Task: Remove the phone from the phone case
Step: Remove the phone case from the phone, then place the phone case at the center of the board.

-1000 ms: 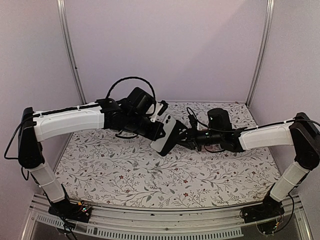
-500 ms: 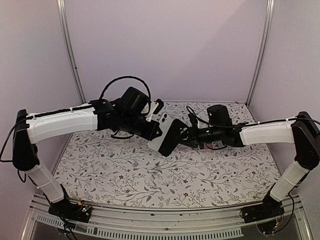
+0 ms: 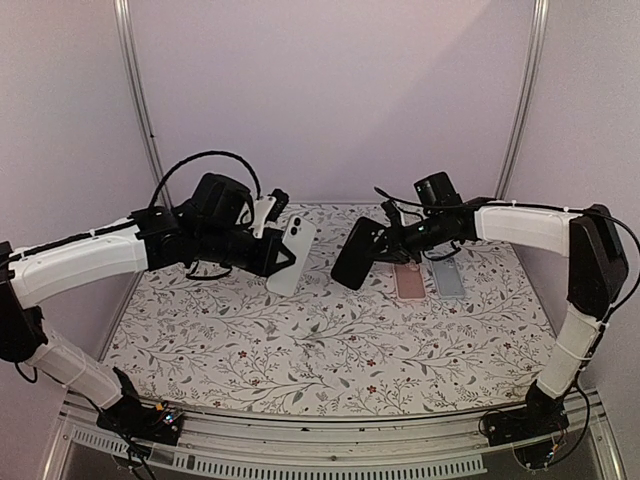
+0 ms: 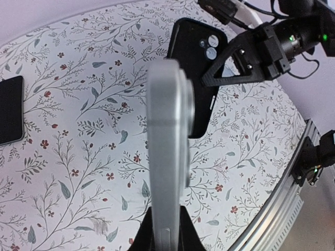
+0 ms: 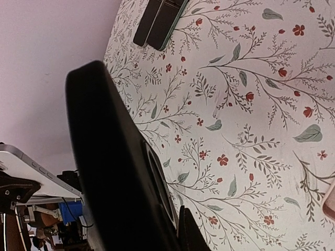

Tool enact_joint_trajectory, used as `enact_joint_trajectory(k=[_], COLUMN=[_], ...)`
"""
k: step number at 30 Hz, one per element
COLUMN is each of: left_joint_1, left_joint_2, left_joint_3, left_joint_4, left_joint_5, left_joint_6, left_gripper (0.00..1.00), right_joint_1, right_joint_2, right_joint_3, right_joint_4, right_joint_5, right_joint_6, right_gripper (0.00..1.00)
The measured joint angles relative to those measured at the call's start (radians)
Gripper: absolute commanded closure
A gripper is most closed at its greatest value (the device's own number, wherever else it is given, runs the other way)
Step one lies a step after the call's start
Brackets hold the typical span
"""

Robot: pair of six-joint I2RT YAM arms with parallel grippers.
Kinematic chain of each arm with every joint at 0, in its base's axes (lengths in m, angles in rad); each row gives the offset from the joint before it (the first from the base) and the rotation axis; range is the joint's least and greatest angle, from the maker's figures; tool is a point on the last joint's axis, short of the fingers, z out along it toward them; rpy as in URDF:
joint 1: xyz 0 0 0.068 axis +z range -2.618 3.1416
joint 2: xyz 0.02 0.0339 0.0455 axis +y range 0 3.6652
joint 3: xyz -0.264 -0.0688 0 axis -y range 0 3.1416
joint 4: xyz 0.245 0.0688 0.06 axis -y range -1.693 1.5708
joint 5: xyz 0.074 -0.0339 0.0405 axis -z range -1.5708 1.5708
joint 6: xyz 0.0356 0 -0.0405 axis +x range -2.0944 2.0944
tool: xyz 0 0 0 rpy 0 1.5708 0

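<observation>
The black case [image 3: 352, 258] is clear of the white phone, so my right gripper should go on lowering the case until it lies flat next to the pink phone case.
My left gripper [image 3: 270, 250] is shut on a long side of a white and silver phone [image 3: 293, 255] and holds it in the air over the left of the table. In the left wrist view the phone [image 4: 166, 151] stands edge-on between the fingers of the left gripper [image 4: 166, 232]. My right gripper [image 3: 386, 243] is shut on a black phone case [image 3: 356, 253], held in the air a short gap to the right of the phone. The case [image 5: 112, 167] covers part of the right wrist view and hides one finger of the right gripper [image 5: 159, 230]. The case's camera cutout shows in the left wrist view [image 4: 198, 63].
A pink phone [image 3: 408, 283] case and a grey-blue one [image 3: 448, 278] lie flat on the floral table [image 3: 300, 350] under the right arm. A black slab [image 4: 10, 117] lies at the table's left. Two dark flat items [image 5: 158, 18] lie at the far side.
The phone and the case were together between both grippers. They have come apart: the left arm pulled left with the phone, the right arm drew back and right with the case.
</observation>
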Motion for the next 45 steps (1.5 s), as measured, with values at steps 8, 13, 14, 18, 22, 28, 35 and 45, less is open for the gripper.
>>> enact_joint_trajectory(k=[8, 13, 14, 18, 22, 28, 35, 45], left_joint_1=[0.005, 0.011, 0.014, 0.032, 0.053, 0.071, 0.074, 0.077], left_joint_2=[-0.090, -0.115, -0.117, -0.123, -0.124, -0.143, -0.167, -0.167], left_joint_3=[-0.095, -0.132, -0.137, -0.151, -0.158, -0.159, -0.163, -0.166], left_joint_4=[0.016, 0.026, 0.028, 0.031, 0.031, 0.015, 0.003, -0.024], left_joint_5=[0.029, 0.035, 0.036, 0.045, 0.053, 0.059, 0.073, 0.075], left_joint_6=[-0.002, -0.001, 0.000, 0.005, 0.010, 0.016, 0.026, 0.028], left_gripper=[1.00, 1.00, 1.00, 1.00, 1.00, 1.00, 1.00, 1.00], right_joint_1=[-0.012, -0.023, -0.027, -0.043, -0.056, -0.072, -0.084, -0.092], right_joint_2=[0.190, 0.278, 0.290, 0.337, 0.392, 0.454, 0.484, 0.523], right_joint_3=[0.211, 0.306, 0.321, 0.386, 0.443, 0.476, 0.489, 0.547], right_joint_4=[-0.241, -0.361, -0.380, -0.454, -0.507, -0.549, -0.554, -0.592], right_joint_5=[0.003, 0.014, 0.014, 0.014, 0.014, 0.021, 0.028, 0.075], right_joint_6=[-0.176, -0.252, -0.264, -0.307, -0.347, -0.387, -0.402, -0.415], right_gripper=[1.00, 1.00, 1.00, 1.00, 0.98, 0.95, 0.93, 0.81])
